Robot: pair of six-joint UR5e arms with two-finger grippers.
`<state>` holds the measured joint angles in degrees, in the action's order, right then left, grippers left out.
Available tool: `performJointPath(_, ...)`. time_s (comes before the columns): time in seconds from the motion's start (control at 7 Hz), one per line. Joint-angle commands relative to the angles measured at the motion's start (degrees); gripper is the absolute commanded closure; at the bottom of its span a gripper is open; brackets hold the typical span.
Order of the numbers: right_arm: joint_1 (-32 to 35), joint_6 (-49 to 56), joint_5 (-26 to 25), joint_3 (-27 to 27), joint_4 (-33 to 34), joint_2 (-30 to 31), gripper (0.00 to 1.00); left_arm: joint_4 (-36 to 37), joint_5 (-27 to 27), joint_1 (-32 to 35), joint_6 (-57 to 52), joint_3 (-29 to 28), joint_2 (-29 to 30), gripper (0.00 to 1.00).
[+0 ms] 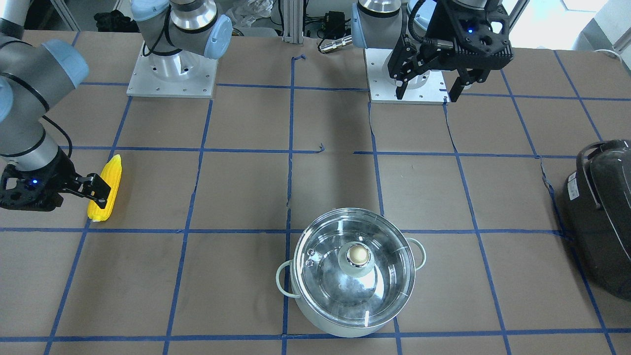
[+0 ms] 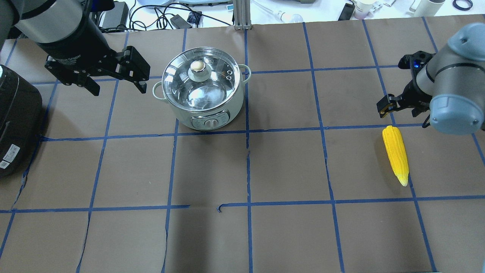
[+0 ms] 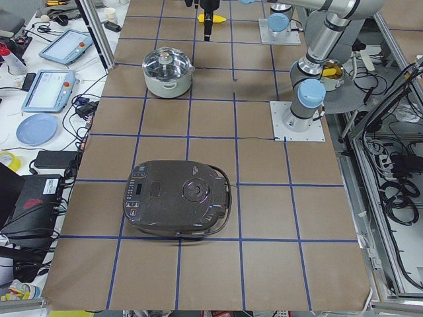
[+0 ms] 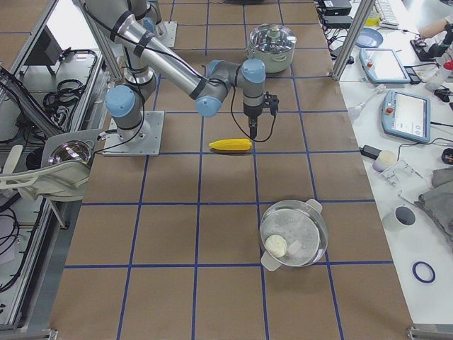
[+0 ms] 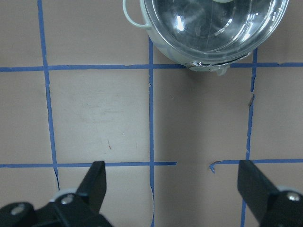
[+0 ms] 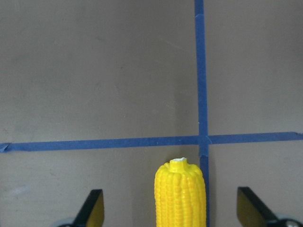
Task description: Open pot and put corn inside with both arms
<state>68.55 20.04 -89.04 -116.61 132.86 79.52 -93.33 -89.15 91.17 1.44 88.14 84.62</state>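
Observation:
My right gripper is about to go down and grasp the yellow corn, which looks shorter than the pot's wide round rim [image 1: 355, 268]. So the corn will fit whole inside the pot, lying down.
The pot [image 2: 202, 94] stands at the far left-centre of the table, pale mint outside, with its glass lid [image 2: 189, 81] and gold knob [image 2: 197, 66] on. It also shows in the front view [image 1: 352, 296] and at the top of the left wrist view [image 5: 213, 28]. My left gripper [image 2: 119, 89] is open and empty, hovering left of the pot. The yellow corn [image 2: 396, 153] lies on the table at the right. My right gripper [image 6: 171, 210] is open above the corn's blunt end [image 6: 181, 189], with one finger on each side of it.
A big dark grey appliance [image 2: 15, 121] sits at the table's left edge. In the right exterior view a second steel bowl [image 4: 294, 234] with white pieces stands near the table's right end. The arm bases [image 1: 171, 74] stand at the robot's side.

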Motion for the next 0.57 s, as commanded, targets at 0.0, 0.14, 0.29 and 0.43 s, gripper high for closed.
performJointPath(0.0, -0.2, 5.5, 0.5, -6.3, 6.9, -1.2, 0.0, -0.3, -0.2, -0.1, 0.1, 0.0, -0.1, 0.0)
performJointPath(0.14, -1.8, 9.1, 0.5, -6.3, 8.0, -3.0, 0.0, -0.4, -0.3, 0.2, 0.1, 0.0, 0.0, 0.0)
performJointPath(0.29, -3.8, 10.3, 0.8, -6.3, 8.0, -3.8, 0.0, 0.2, -0.4, 0.1, 0.1, -0.8, 2.2, 0.0)
performJointPath(0.43, -3.9, 10.5, 0.7, -6.3, 7.8, -3.8, 0.0, 4.9, 0.2, 0.0, 0.9, -1.3, 7.1, 0.0)
